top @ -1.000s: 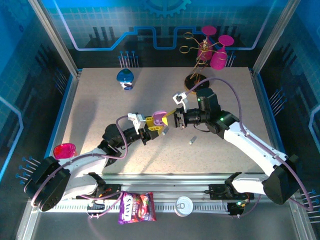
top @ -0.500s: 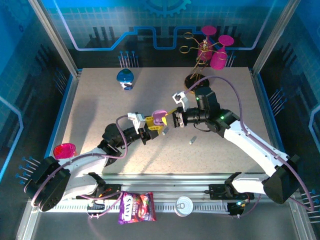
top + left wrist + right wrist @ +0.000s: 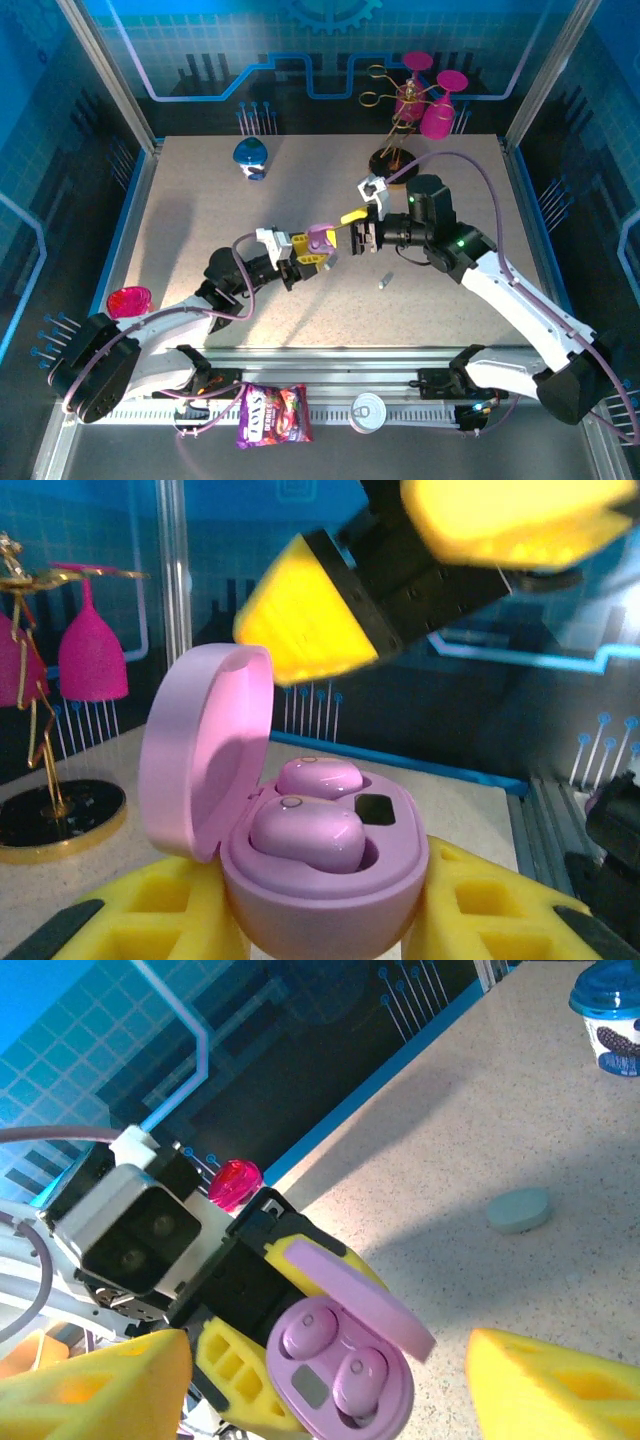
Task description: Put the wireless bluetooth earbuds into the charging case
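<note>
Next, my right gripper pushes the lid closed and takes the charging case [image 3: 322, 912] from my left gripper, because the lid stands open [image 3: 205, 748] beside both seated earbuds.
My left gripper [image 3: 303, 254] is shut on a lilac charging case [image 3: 320, 238] and holds it above the table's middle. Its lid stands open. Two lilac earbuds [image 3: 305, 835] [image 3: 310, 1335] sit in its sockets, side by side. My right gripper [image 3: 361, 232] hangs just right of the case, open, with nothing between its yellow fingers [image 3: 310, 610]. In the right wrist view the case [image 3: 340, 1375] lies between and beyond those spread fingers [image 3: 100, 1385]. A tiny pale stick-shaped piece [image 3: 384, 281] lies on the table below the right gripper.
A blue-lidded cup [image 3: 250, 156] stands at the back left. A gold rack with pink glasses [image 3: 415, 100] is at the back right. A pink piece [image 3: 129, 300] sits at the left edge. A pale blue-green oval piece [image 3: 518, 1210] lies on the table. A snack bag [image 3: 272, 414] and a can [image 3: 368, 410] rest on the front rail.
My right gripper has opened wide and drawn back to the right, away from the case. The left gripper has kept the case nearly still.
</note>
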### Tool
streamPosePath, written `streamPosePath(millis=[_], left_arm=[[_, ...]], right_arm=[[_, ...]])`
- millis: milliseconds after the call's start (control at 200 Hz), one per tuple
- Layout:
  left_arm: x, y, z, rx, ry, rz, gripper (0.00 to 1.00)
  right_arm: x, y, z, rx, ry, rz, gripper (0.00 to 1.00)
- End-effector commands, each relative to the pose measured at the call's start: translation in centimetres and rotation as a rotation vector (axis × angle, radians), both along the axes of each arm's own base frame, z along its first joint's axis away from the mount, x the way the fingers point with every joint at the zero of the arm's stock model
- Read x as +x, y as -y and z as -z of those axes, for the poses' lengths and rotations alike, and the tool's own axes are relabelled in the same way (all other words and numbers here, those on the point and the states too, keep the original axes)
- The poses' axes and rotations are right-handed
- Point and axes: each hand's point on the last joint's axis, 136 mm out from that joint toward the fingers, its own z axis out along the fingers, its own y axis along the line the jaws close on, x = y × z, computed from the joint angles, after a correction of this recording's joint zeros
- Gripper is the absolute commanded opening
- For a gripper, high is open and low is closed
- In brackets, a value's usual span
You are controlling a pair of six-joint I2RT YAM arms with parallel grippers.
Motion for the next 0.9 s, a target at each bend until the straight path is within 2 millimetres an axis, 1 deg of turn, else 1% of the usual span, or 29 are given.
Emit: streamPosePath(millis=[0, 100, 195, 355, 495, 665, 750, 825, 896], left_arm=[[-0.7, 0.2, -0.2, 0.081, 0.079, 0.034, 0.23], [-0.8, 0.1, -0.2, 0.108, 0.097, 0.028, 0.23], [-0.8, 0.0, -0.3, 0.108, 0.102, 0.024, 0.23], [-0.6, -0.2, -1.0, 0.077, 0.102, 0.006, 0.23], [0.0, -0.3, -1.7, 0.054, 0.096, -0.022, 0.23], [0.7, -0.3, -2.4, 0.018, 0.061, -0.042, 0.23], [0.7, -0.1, -2.5, 0.005, 0.048, -0.024, 0.23], [0.4, 0.0, -2.7, -0.008, 0.056, -0.011, 0.23], [0.3, 0.0, -2.7, -0.014, 0.072, -0.011, 0.23]], right_arm=[[1.9, 0.6, -0.3, -0.053, -0.025, 0.088, 0.76], [3.4, 1.0, 0.6, -0.137, -0.068, 0.146, 0.77], [3.9, 0.6, 1.5, -0.168, -0.101, 0.143, 0.77], [3.5, -0.4, 3.0, -0.239, -0.114, 0.095, 0.78], [2.4, -0.3, 3.7, -0.276, -0.096, 0.064, 0.78], [0.8, 0.5, 3.7, -0.279, -0.065, 0.040, 0.79], [0.3, 0.7, 3.0, -0.244, -0.048, 0.039, 0.79], [0.1, 0.9, 2.0, -0.157, -0.102, 0.043, 0.78], [0.6, 1.1, 1.6, -0.053, -0.214, 0.067, 0.77]])
